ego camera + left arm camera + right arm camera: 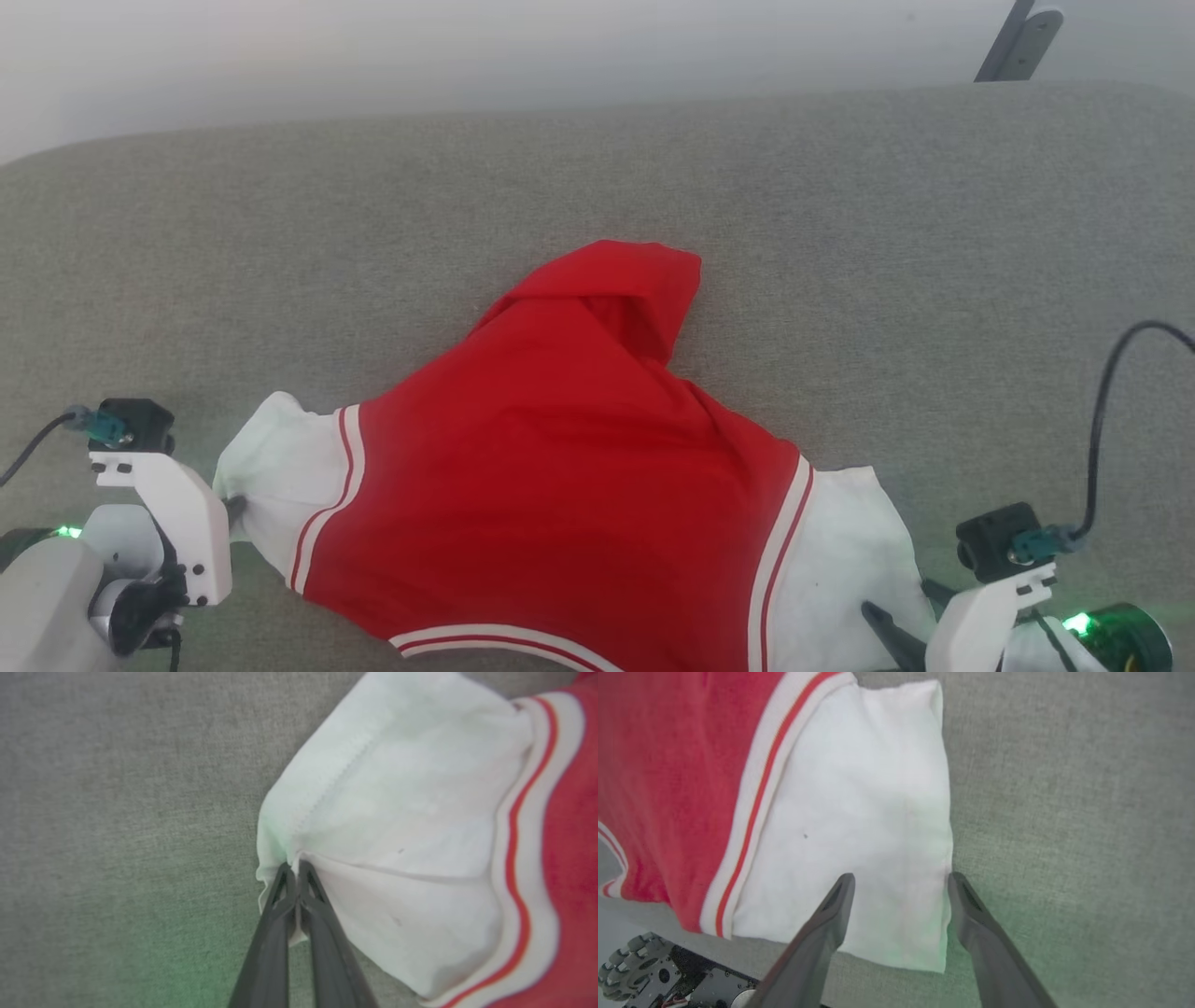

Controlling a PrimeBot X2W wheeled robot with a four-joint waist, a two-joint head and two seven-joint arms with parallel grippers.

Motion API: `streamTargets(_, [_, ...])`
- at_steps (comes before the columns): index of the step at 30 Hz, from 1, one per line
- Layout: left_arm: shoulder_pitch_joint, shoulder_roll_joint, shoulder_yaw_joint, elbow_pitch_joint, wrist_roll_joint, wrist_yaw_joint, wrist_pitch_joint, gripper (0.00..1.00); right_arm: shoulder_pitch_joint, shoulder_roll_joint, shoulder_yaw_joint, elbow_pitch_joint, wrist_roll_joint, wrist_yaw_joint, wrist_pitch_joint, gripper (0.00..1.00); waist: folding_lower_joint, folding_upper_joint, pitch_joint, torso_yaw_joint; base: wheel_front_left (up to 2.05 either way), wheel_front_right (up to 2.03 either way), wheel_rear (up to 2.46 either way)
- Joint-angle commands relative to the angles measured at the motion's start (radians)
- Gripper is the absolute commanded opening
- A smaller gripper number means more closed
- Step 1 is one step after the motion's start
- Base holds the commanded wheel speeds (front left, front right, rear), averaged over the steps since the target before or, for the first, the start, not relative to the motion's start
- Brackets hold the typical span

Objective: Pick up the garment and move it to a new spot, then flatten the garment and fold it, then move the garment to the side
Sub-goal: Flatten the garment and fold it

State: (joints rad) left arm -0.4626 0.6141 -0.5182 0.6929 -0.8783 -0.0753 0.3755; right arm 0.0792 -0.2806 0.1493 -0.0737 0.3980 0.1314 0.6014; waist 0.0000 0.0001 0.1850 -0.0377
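The garment (560, 448) has a plain red side (549, 504) showing between its striped sleeve trims, so I should expect its bottom side to hide lettering.
The garment (560, 485), bright red with white sleeve ends and striped trim, lies spread on the grey fabric surface (597, 187), its far part folded over itself. My left gripper (235, 509) is at the left sleeve's edge. In the left wrist view the left gripper (295, 870) is shut, pinching the hem of the white sleeve (397, 812). My right gripper (901, 607) hovers at the right sleeve. Seen from the right wrist, the right gripper (901, 879) stands open, one finger over the white sleeve (859, 812) and the other at its outer edge.
The grey surface stretches wide beyond and beside the garment. A dark bracket (1022, 42) stands past its far right edge. A black cable (1106, 401) loops above the right wrist. The robot's base with a roller wheel (635, 961) sits below the near edge.
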Motion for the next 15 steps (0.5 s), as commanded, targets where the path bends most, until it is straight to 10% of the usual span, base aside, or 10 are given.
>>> streamTargets(1, [0.006,-0.034,-0.022,0.019,0.004,-0.005,0.0,0.0,0.007,-0.003,-0.006,-0.008,-0.005,-0.001,0.028,1.0,0.0,-0.0001,0.001,0.004,0.0,0.0,0.0])
streamTargets(9, [-0.02,-0.046,-0.029,0.039,0.008,-0.013,-0.013,0.0,-0.025,0.01,0.005,0.083,-0.01,-0.001,0.155,1.0,0.0,-0.0001,0.008,0.021,0.0,0.0,0.0])
streamTargets(10, [-0.022,-0.047,-0.03,0.042,0.007,-0.013,-0.015,0.0,-0.036,0.006,0.016,0.098,-0.006,-0.001,0.161,0.65,0.0,-0.0001,0.008,0.023,0.0,0.0,0.0])
streamTargets(11, [-0.025,-0.049,-0.031,0.044,0.006,-0.014,-0.016,0.0,-0.05,0.004,0.026,0.109,0.0,-0.001,0.153,0.02,0.0,-0.0001,0.008,0.025,0.0,0.0,0.0])
streamTargets(15, [-0.032,-0.051,-0.037,0.056,0.008,-0.021,-0.018,0.0,-0.089,-0.018,0.048,0.16,0.013,-0.001,0.141,0.0,0.0,-0.0001,0.005,0.035,0.0,0.0,0.0])
